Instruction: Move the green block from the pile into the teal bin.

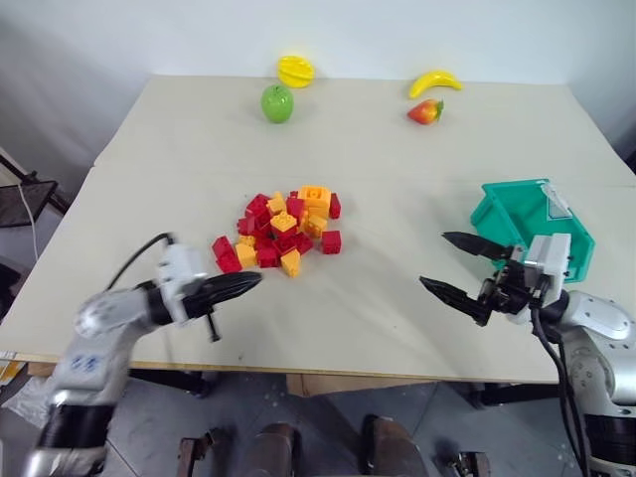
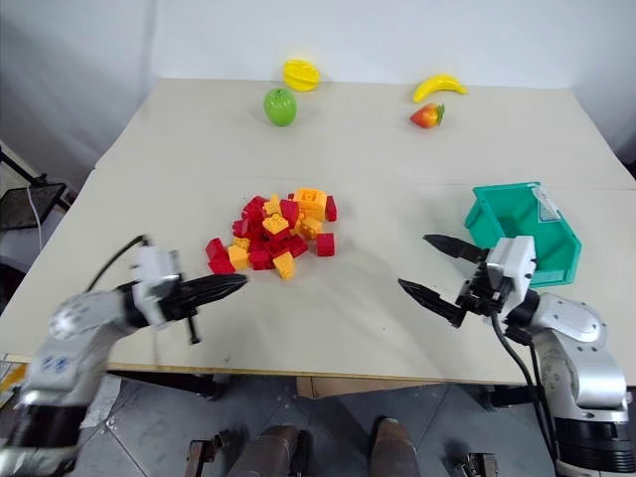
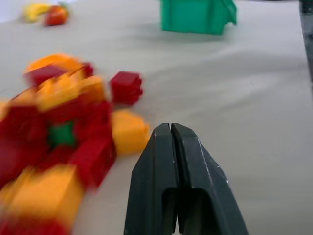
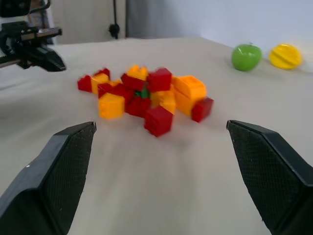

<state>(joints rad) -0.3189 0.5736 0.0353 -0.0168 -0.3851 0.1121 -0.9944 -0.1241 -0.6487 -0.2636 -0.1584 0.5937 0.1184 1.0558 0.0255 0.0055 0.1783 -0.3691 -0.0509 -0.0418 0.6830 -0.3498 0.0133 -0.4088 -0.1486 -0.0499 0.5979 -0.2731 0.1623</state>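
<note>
The green block low in the pile [image 3: 62,133] has red bricks closing it in, so my left gripper should push the pile apart [image 1: 278,229] before it opens to take the green block.
The pile [image 1: 283,231] of red and orange-yellow bricks lies mid-table. The green block [image 3: 62,134] sits low inside it, walled in by red bricks; in the right wrist view the green block [image 4: 143,93] is a sliver between red ones. My left gripper [image 1: 256,279] is shut and empty, level, its tip just short of the pile's near-left edge, close to a yellow brick [image 3: 128,131]. My right gripper [image 1: 433,259] stands wide open and empty, aimed at the pile from the right, beside the teal bin [image 1: 497,214].
At the table's far side lie a lime-green apple [image 1: 277,103], a yellow ridged fruit [image 1: 295,71], a banana [image 1: 434,82] and a red-orange fruit [image 1: 425,111]. A loose red brick [image 1: 331,241] sits right of the pile. Bare tabletop separates pile and bin.
</note>
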